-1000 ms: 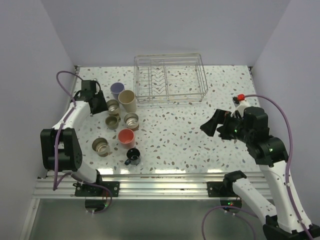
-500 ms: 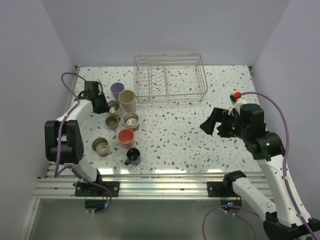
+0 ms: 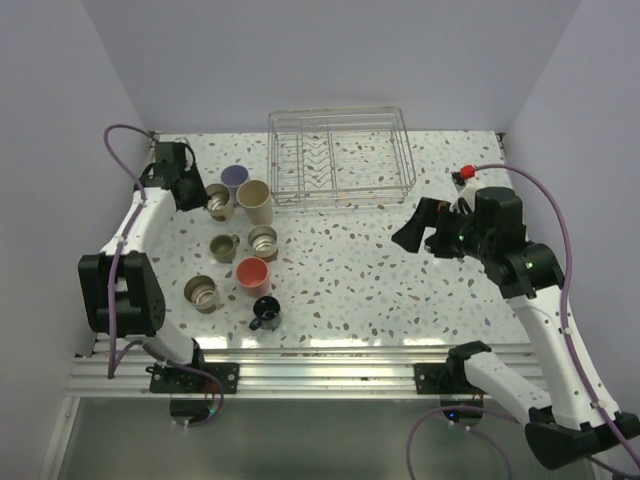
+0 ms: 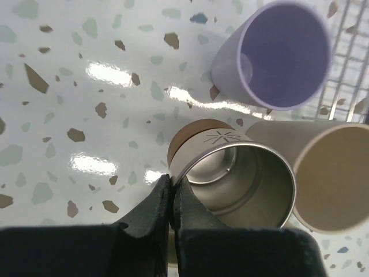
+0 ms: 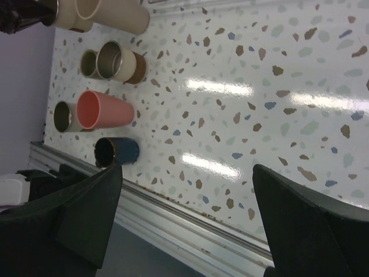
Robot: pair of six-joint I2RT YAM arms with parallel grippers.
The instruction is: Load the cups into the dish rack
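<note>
My open right gripper keeps moving in on the cup's free base until it closes around that base [image 4: 185,136], because my left gripper is pinching the grey metallic cup's rim [image 4: 199,157] and leaves its base free.
My left gripper [image 3: 198,195] is shut on the rim of a grey metallic cup [image 3: 220,201], one finger inside and one outside; the wrist view shows the pinch [image 4: 171,186] on that cup [image 4: 236,179]. The lavender cup [image 3: 235,178] [image 4: 277,55] and the beige tumbler [image 3: 255,201] [image 4: 328,167] stand right beside it. Two more metallic cups [image 3: 225,245] [image 3: 263,240] [image 3: 203,293], an olive mug, the coral cup [image 3: 252,273] and the black mug [image 3: 266,314] stand nearer. The wire dish rack [image 3: 340,155] has no cups in it. My right gripper [image 3: 412,233] [image 5: 190,190] is open and empty.
White walls close the table at the left, right and back. The metal rail [image 3: 300,365] runs along the near edge. The right wrist view shows the coral cup [image 5: 104,109], the black mug [image 5: 115,151] and metallic cups [image 5: 121,60] from the side.
My left gripper has moved back toward the far left with the metallic cup, drawing it away from the other metallic cups to beside the lavender cup. My right arm has shifted slightly left.
</note>
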